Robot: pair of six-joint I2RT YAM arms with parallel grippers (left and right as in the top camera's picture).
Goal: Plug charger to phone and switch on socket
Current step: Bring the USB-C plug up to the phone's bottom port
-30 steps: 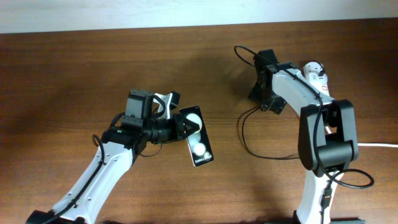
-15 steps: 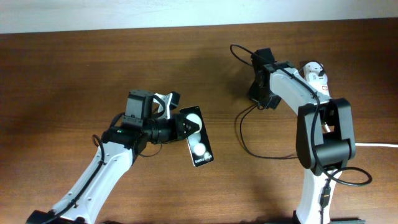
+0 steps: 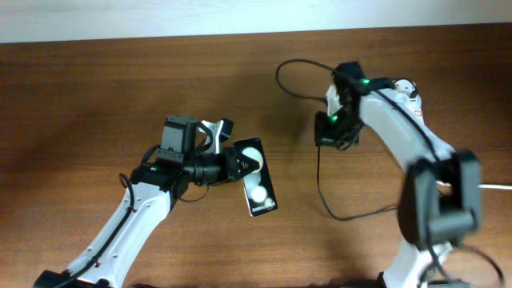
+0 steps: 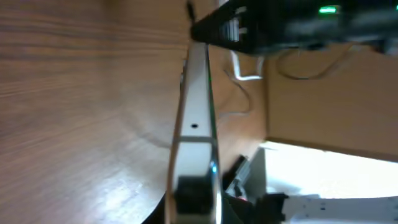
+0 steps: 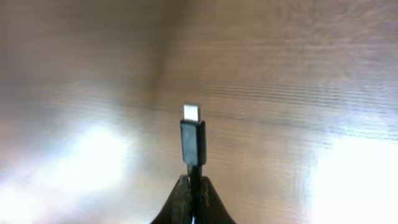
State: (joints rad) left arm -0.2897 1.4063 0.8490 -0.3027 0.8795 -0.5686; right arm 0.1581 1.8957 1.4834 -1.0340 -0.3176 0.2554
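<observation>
I should swing my right gripper, now holding the charger out beside the phone's long edge (image 3: pixel 269 174), round to the phone's lettered end (image 3: pixel 263 210) and push the plug in there.
The black phone (image 3: pixel 258 189), with two white blobs on its face, is off the table with my left gripper (image 3: pixel 238 166) shut on its upper end. The left wrist view shows the phone (image 4: pixel 195 118) edge-on, running up from the left gripper (image 4: pixel 194 202). My right gripper (image 3: pixel 327 134) is to the phone's right and is shut on the charger (image 3: pixel 320 182). That thin black cable loops behind the arm and trails down over the table. In the right wrist view the charger's plug (image 5: pixel 193 142) sticks straight out of the shut right gripper (image 5: pixel 194 190), metal tip forward. The white socket (image 3: pixel 409 86) is mostly hidden behind the right arm.
A thick white cord (image 3: pixel 498 186) leaves at the right edge. The right arm (image 4: pixel 292 25), with a green light, fills the top of the left wrist view. A pale wall strip borders the brown wooden table (image 3: pixel 96 96) at the back.
My right gripper has shut on the charger's plug end and carried it left and forward, toward the phone, pulling the cable loop with it. The left arm and phone have stayed still.
</observation>
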